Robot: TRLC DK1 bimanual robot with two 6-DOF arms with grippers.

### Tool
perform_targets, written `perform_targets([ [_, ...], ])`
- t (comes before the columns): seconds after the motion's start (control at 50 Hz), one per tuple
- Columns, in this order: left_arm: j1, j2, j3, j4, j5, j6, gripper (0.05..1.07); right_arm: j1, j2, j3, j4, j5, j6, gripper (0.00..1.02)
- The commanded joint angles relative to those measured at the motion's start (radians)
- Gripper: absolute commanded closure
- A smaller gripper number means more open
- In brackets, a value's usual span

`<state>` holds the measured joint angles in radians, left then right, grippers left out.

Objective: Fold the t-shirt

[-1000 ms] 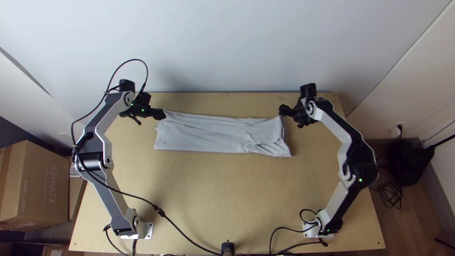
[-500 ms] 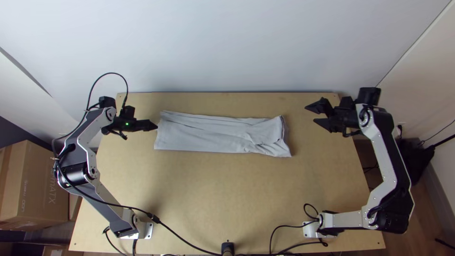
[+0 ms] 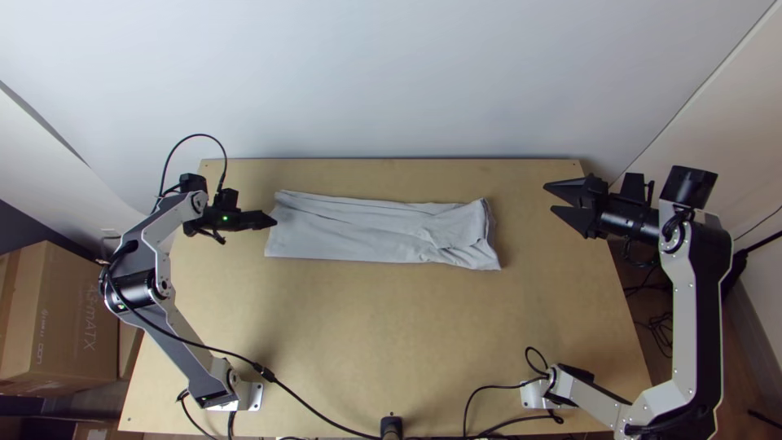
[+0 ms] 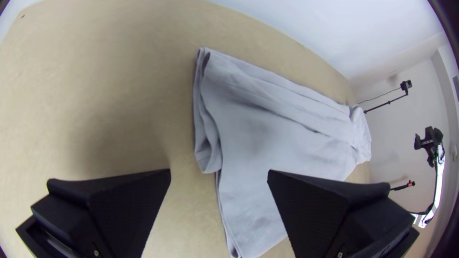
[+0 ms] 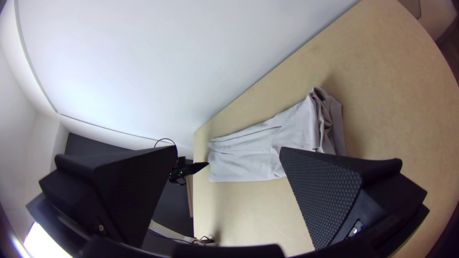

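Note:
I expect the grey t-shirt (image 3: pixel 358 231) to trail along as one folded bundle when I pull the layered edges (image 3: pixel 490 233), because they lie stacked together at one end.
The grey t-shirt (image 3: pixel 366 231) lies folded into a long flat strip across the table's far half, with wrinkles and layered edges at its right end. My left gripper (image 3: pixel 275 220) is at the strip's left end in the top view. In the left wrist view the left gripper (image 4: pixel 219 179) is open, its fingers wide apart near the layered end of the t-shirt (image 4: pixel 287 138). Off to the right of the cloth, my right gripper (image 3: pixel 554 198) stands open and holds nothing. The right wrist view has the right gripper (image 5: pixel 228 155) open too, with the t-shirt (image 5: pixel 253 148) farther off.
Bare wood of the table (image 3: pixel 375 342) lies on the near side of the cloth. A wall (image 3: pixel 407 73) rises along the far edge. A black cable (image 3: pixel 318 405) crosses the near left of the table. Cardboard boxes (image 3: pixel 61 318) stand beyond the left edge.
The right gripper has left the cloth's right end, moved off to the right and opened. My left gripper has drawn back left from the upper left corner, then come slightly right again. The cloth lies unchanged.

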<state>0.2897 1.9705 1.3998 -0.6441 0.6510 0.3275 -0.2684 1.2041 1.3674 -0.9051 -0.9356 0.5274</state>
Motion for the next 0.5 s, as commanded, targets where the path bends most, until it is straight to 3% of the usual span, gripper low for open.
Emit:
perform_targets([
  [0.0,-0.052,0.027,-0.013,0.014,0.012,-0.031,0.1,0.011,-0.024,-0.024,-0.025,-0.012,0.011,0.03],
  [0.2,-0.158,0.03,-0.013,0.092,-0.025,-0.123,0.1,0.011,-0.06,-0.033,-0.044,-0.011,0.008,0.03],
  [0.26,-0.188,0.033,-0.019,0.135,-0.073,-0.169,0.14,0.011,-0.069,-0.037,-0.052,-0.011,0.0,0.03],
  [0.32,-0.207,0.03,-0.03,0.141,-0.088,-0.177,0.39,0.011,-0.074,-0.042,-0.055,-0.011,-0.003,0.03],
  [0.4,-0.218,0.014,-0.051,0.172,-0.106,-0.217,0.96,0.011,-0.078,-0.042,-0.06,-0.011,-0.004,0.03],
  [0.42,-0.218,0.008,-0.056,0.173,-0.108,-0.219,1.06,0.011,-0.081,-0.042,-0.06,-0.011,-0.004,0.03],
  [0.48,-0.215,-0.016,-0.085,0.184,-0.128,-0.222,1.05,0.011,-0.087,-0.044,-0.06,-0.011,-0.007,0.03],
])
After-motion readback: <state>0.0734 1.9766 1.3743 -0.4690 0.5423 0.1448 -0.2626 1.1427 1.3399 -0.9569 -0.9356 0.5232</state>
